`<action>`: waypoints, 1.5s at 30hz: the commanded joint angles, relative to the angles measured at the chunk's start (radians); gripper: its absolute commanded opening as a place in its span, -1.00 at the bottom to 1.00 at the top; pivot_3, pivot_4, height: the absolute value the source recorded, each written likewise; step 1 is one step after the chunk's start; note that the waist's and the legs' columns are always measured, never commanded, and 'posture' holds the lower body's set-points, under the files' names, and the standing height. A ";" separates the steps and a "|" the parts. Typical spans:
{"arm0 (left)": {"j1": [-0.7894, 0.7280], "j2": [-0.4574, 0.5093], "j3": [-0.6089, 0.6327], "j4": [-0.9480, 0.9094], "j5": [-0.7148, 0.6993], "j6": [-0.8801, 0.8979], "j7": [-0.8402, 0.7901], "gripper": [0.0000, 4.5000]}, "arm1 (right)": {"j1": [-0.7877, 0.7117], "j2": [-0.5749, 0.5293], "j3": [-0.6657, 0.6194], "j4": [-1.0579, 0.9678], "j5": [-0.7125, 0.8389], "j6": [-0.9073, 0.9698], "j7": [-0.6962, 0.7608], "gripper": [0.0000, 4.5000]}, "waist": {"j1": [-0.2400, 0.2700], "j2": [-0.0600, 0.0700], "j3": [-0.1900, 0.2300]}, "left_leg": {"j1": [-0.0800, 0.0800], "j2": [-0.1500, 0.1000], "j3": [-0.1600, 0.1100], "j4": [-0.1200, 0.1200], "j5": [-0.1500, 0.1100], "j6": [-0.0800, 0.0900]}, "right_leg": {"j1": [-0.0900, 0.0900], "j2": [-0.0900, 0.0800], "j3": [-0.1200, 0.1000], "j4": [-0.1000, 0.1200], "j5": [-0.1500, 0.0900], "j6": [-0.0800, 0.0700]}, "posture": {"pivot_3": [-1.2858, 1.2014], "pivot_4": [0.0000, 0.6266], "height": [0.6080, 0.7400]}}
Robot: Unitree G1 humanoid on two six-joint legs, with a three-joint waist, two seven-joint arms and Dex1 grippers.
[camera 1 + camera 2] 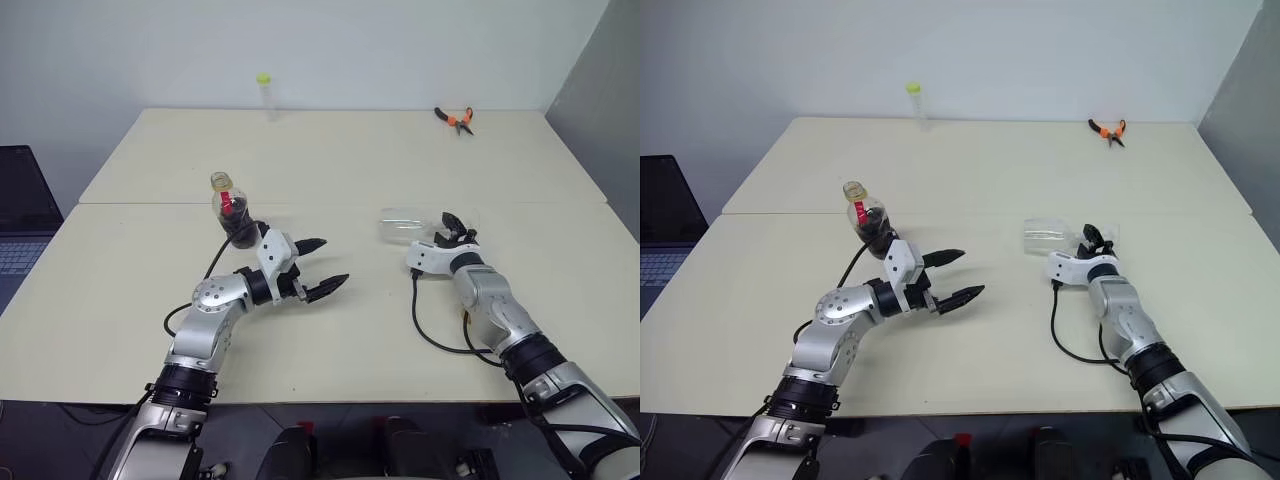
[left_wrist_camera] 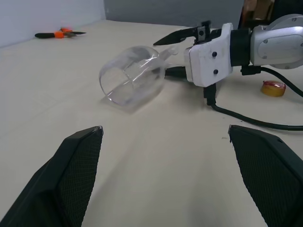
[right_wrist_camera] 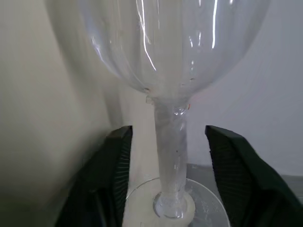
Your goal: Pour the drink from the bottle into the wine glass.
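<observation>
I expect the drink (image 1: 238, 222) to run out in a thin stream when I tip the bottle, because the bottle's narrow opening (image 1: 220, 181) is already open.
The wine glass (image 1: 403, 225) lies on its side on the table, its bowl toward the left. My right gripper (image 1: 456, 231) reaches it from the foot end. In the right wrist view the stem (image 3: 171, 151) runs between the two fingers (image 3: 116, 179), with a gap on each side. The bottle (image 1: 231, 212) stands upright just behind my left wrist, with a red neck label and the dark drink (image 1: 241, 232) in its rounded base. My left gripper (image 1: 326, 267) hovers open over bare table, pointing right toward the glass, with nothing between its fingers.
A slim clear tube with a yellow-green cap (image 1: 265, 95) stands at the table's far edge. Orange-handled pliers (image 1: 455, 118) lie at the far right. A small yellow cap (image 2: 273, 87) rests beside my right arm. A laptop (image 1: 20, 225) sits off the left edge.
</observation>
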 commanded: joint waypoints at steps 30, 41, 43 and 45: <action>0.256 0.199 0.238 -0.311 -0.221 0.169 -0.019 1.00 | 0.195 0.442 -0.291 -0.294 0.901 -0.301 0.385 -0.94 | -0.004 0.002 0.001 | 0.000 0.001 -0.003 -0.001 -0.002 0.004 | 0.000 -0.001 -0.001 0.000 0.000 0.000 | 0.03 -0.52 1.00; 0.267 0.273 0.308 -0.355 -0.266 0.212 -0.032 1.00 | 0.058 0.478 -0.334 0.105 0.934 -0.554 0.429 -0.94 | -0.008 0.003 0.002 | 0.000 0.001 -0.003 -0.002 -0.001 0.001 | -0.001 0.000 -0.001 0.000 0.000 0.000 | 0.03 -0.52 1.00; 0.256 0.276 0.312 -0.352 -0.270 0.217 -0.033 1.00 | 0.045 0.477 -0.341 0.138 0.940 -0.574 0.436 -0.94 | -0.008 0.003 0.002 | 0.000 0.001 -0.002 -0.002 -0.001 0.001 | -0.001 0.000 -0.001 0.000 0.000 0.000 | 0.03 -0.52 1.00; 0.236 0.287 0.322 -0.334 -0.271 0.217 -0.042 1.00 | 0.030 0.479 -0.346 0.171 0.944 -0.588 0.446 -0.94 | -0.008 0.003 0.002 | 0.000 0.001 -0.002 -0.002 -0.001 0.001 | -0.001 0.000 -0.001 0.000 0.000 0.000 | 0.03 -0.52 1.00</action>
